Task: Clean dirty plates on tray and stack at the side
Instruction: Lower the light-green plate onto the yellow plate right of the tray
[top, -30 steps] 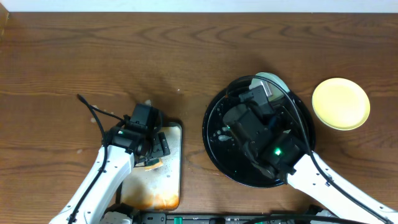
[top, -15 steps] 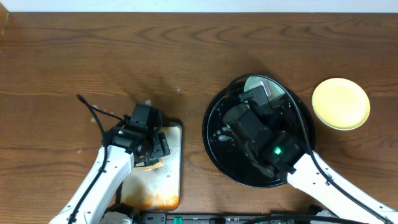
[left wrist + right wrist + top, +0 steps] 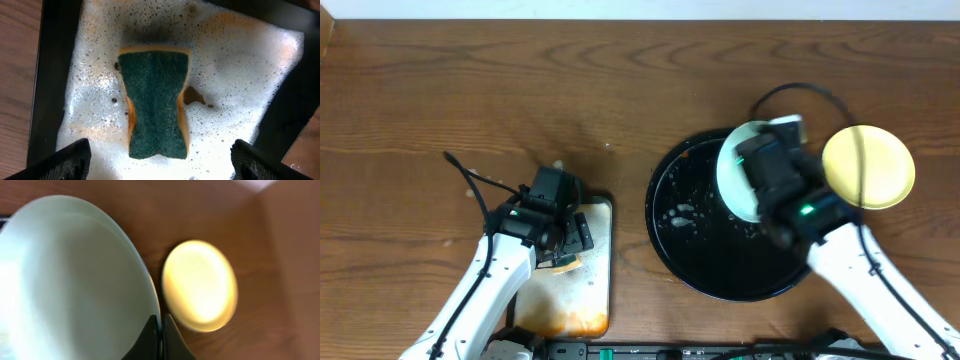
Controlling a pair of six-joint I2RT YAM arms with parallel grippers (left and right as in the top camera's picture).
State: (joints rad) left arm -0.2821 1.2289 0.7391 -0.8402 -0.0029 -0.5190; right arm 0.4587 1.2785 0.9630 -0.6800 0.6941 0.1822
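Observation:
The robot's right gripper is holding the light-green plate (image 3: 734,178) by its rim and the yellow plate (image 3: 869,167) is empty, so the robot should keep carrying until the plates line up.
My right gripper (image 3: 161,330) is shut on the rim of a pale light-green plate (image 3: 70,280) and holds it lifted above the right part of the black tray (image 3: 695,255). In the overhead view the plate (image 3: 735,170) sits partly under the right arm. A pale yellow plate (image 3: 868,167) lies on the table right of the tray; it also shows in the right wrist view (image 3: 200,285). My left gripper (image 3: 160,162) is open above a green and yellow sponge (image 3: 156,100) lying in suds.
The sponge rests in a rectangular soapy, rusty metal pan (image 3: 585,300) at the left front. Soap flecks and water lie on the tray floor (image 3: 680,215). The wooden table (image 3: 520,90) stretches behind both.
My right arm has swung to the right, carrying the light-green plate toward the yellow plate. The left arm has not moved.

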